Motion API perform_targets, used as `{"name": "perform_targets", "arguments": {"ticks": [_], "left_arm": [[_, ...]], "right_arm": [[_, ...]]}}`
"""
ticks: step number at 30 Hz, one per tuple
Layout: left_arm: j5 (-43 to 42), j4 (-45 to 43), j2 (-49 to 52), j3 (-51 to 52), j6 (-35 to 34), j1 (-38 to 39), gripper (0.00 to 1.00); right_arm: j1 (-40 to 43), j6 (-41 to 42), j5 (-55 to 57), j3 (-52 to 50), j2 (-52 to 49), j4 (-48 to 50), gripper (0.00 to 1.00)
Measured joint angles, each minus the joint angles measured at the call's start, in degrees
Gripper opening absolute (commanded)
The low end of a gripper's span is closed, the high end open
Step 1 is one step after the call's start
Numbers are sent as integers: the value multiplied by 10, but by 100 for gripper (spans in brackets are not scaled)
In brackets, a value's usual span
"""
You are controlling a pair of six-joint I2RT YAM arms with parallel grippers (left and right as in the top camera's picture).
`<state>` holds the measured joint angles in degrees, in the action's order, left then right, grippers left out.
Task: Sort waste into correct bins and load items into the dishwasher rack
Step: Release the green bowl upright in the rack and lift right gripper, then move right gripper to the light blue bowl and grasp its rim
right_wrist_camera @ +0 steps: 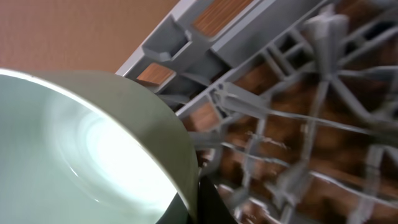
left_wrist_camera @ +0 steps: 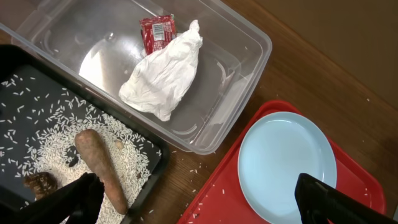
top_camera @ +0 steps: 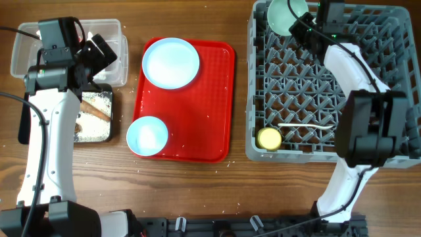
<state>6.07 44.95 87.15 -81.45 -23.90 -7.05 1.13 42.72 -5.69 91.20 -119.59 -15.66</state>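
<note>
I can see the pale green bowl lying flat over the grey rack's far edge, so next I pull it back with my right gripper and tip it on edge among the rack's pegs (top_camera: pixel 270 47).
My left gripper (top_camera: pixel 100 51) (left_wrist_camera: pixel 199 208) is open and empty, hovering over the gap between the black tray (left_wrist_camera: pixel 163 163) and the red tray. The clear tub (top_camera: pixel 26 62) (left_wrist_camera: pixel 249 74) holds crumpled white paper (left_wrist_camera: pixel 163 71) and a red wrapper (left_wrist_camera: pixel 157 32). The black tray (top_camera: pixel 110 115) holds rice (left_wrist_camera: pixel 56 140), a brown food stick (left_wrist_camera: pixel 102 168) and a brown lump (left_wrist_camera: pixel 40 182). My right gripper (top_camera: pixel 304 26) (right_wrist_camera: pixel 194 202) is shut on the rim of the pale green bowl (top_camera: pixel 284 14) (right_wrist_camera: pixel 81 149), at the far left corner of the grey rack (top_camera: pixel 395 26) (right_wrist_camera: pixel 205 43).
The red tray (top_camera: pixel 217 99) (left_wrist_camera: pixel 217 199) carries a pale blue plate (top_camera: pixel 171 62) (left_wrist_camera: pixel 286 165) and a pale blue bowl (top_camera: pixel 147 135). A yellow cup (top_camera: pixel 269 137) and a white spoon (top_camera: pixel 306 125) lie in the rack's near part. Loose rice grains dot the table and the red tray.
</note>
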Motion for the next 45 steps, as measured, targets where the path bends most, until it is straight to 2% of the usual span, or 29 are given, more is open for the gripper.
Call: {"name": "perform_targets", "arguments": {"ticks": [5, 8, 10, 14, 19, 20, 22, 25, 30, 38, 40, 41, 42, 44, 45], "left_arm": [[0, 0, 0, 0, 0, 0, 100], [0, 0, 0, 0, 0, 0, 100], [0, 0, 0, 0, 0, 0, 100], [0, 0, 0, 0, 0, 0, 100], [0, 0, 0, 0, 0, 0, 100], [0, 0, 0, 0, 0, 0, 100], [0, 0, 0, 0, 0, 0, 100], [0, 0, 0, 0, 0, 0, 100], [0, 0, 0, 0, 0, 0, 100], [0, 0, 0, 0, 0, 0, 100], [0, 0, 0, 0, 0, 0, 100], [0, 0, 0, 0, 0, 0, 100], [0, 0, 0, 0, 0, 0, 100], [0, 0, 0, 0, 0, 0, 100], [0, 0, 0, 0, 0, 0, 100]], "right_arm": [[-28, -35, 159, -1, 117, -54, 4], [-99, -101, 334, -1, 170, -49, 4], [-150, -151, 447, -1, 170, -28, 4], [-238, -326, 662, -2, 117, 113, 4], [-247, -580, 825, -2, -8, 329, 4], [-245, -643, 846, -3, -38, 373, 4], [-245, -701, 865, -3, -64, 396, 5], [-245, -754, 881, -3, -84, 402, 4], [-245, -788, 891, -3, -89, 404, 4], [-249, -790, 887, -4, -110, 388, 5], [-251, -790, 885, -8, -110, 387, 16], [-253, -791, 884, -9, -110, 387, 16], [-256, -789, 883, -9, -110, 388, 27], [-261, -791, 882, -11, -110, 388, 56], [-264, -791, 880, -11, -110, 388, 67]]}}
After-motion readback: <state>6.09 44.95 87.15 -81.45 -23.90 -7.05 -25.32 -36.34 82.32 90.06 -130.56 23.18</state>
